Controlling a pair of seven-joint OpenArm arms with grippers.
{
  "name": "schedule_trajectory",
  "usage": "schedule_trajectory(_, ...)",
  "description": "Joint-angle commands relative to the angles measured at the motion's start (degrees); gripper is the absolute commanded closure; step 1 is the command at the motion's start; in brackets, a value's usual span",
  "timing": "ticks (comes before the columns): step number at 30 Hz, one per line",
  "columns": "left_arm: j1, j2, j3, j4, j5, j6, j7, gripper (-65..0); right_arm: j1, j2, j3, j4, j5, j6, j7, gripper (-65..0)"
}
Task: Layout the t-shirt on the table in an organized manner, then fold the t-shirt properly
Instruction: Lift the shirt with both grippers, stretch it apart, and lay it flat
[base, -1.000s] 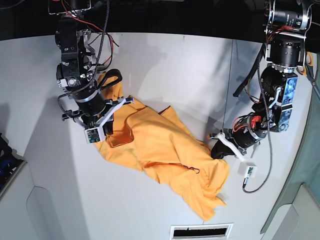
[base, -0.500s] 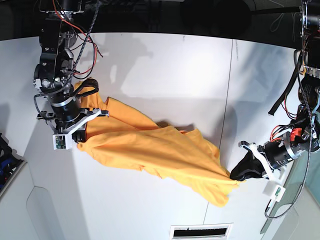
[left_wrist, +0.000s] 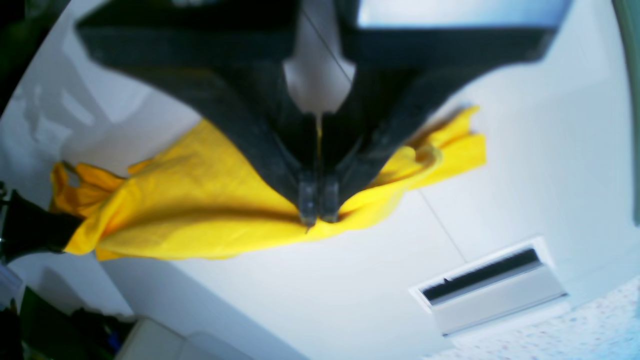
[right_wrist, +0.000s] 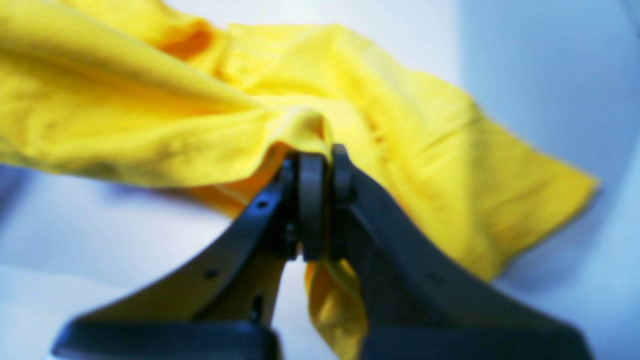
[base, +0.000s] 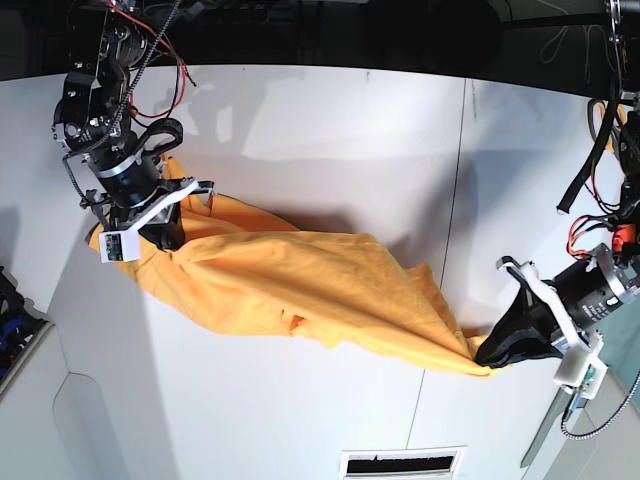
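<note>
I keep pulling with my left gripper toward my base until the orange t-shirt (base: 335, 275) lies spread, because the t-shirt stretches between my grippers and the table (base: 500, 185) behind it is open.
The orange t-shirt (base: 300, 285) hangs stretched in a long, creased band over the white table (base: 330, 130), running from upper left to lower right. In the base view my right gripper (base: 167, 236) is shut on its upper-left end. My left gripper (base: 489, 356) is shut on its lower-right corner. In the left wrist view the left gripper (left_wrist: 317, 212) pinches an edge of the t-shirt (left_wrist: 200, 215). Seen from the right wrist, the right gripper (right_wrist: 314, 167) clamps a bunched fold of the t-shirt (right_wrist: 400, 125). No line markings show on the shirt.
A thin dark seam (base: 458, 200) crosses the table at the right. A slotted vent (base: 400, 463) sits at the front edge and also shows as the vent (left_wrist: 492, 285) in the left wrist view. Dark clutter (base: 15, 320) lies off the left edge.
The arms have drawn apart: the right gripper went up and left, the left gripper down and right. The t-shirt went from a loose heap to a taut band between them.
</note>
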Motion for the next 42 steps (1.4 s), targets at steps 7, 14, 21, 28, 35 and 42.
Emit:
schedule_trajectory(7, 8.2, -1.1, -7.6, 3.7, -0.9, -1.0, -0.7, 0.0, -7.6, 0.2, 0.2, 3.2, 7.9, 5.6, 0.7, 0.0)
schedule_trajectory(14, 18.9, -1.0, -7.8, 3.6, -0.5, -2.6, 1.4, 0.0, -15.7, 0.2, 0.2, 3.2, 10.4, 7.1, 0.3, 0.0)
schedule_trajectory(21, 26.2, -0.5, -7.8, 3.5, 0.0, -3.0, 2.1, 0.0, -22.0, 0.2, 0.2, 3.2, 11.7, 7.1, 0.4, 0.0)
schedule_trajectory(28, 29.4, 2.2, -7.8, 3.1, 1.7, -3.0, 2.2, 0.0, -24.5, 0.2, 0.2, 3.1, 13.5, 7.1, -0.8, -8.5)
schedule_trajectory(35, 29.2, 2.9, -8.1, 1.5, 1.7, -3.2, 2.4, -19.7, -24.6, 0.2, 1.6, 4.4, 19.2, 7.2, -0.4, -16.8)
schedule_trajectory(42, 27.7, 2.8, -14.3, 1.8, -2.3, -5.1, 2.2, -19.9, -18.3, 0.2, 9.8, 8.9, 19.3, 7.2, -0.5, -18.9)
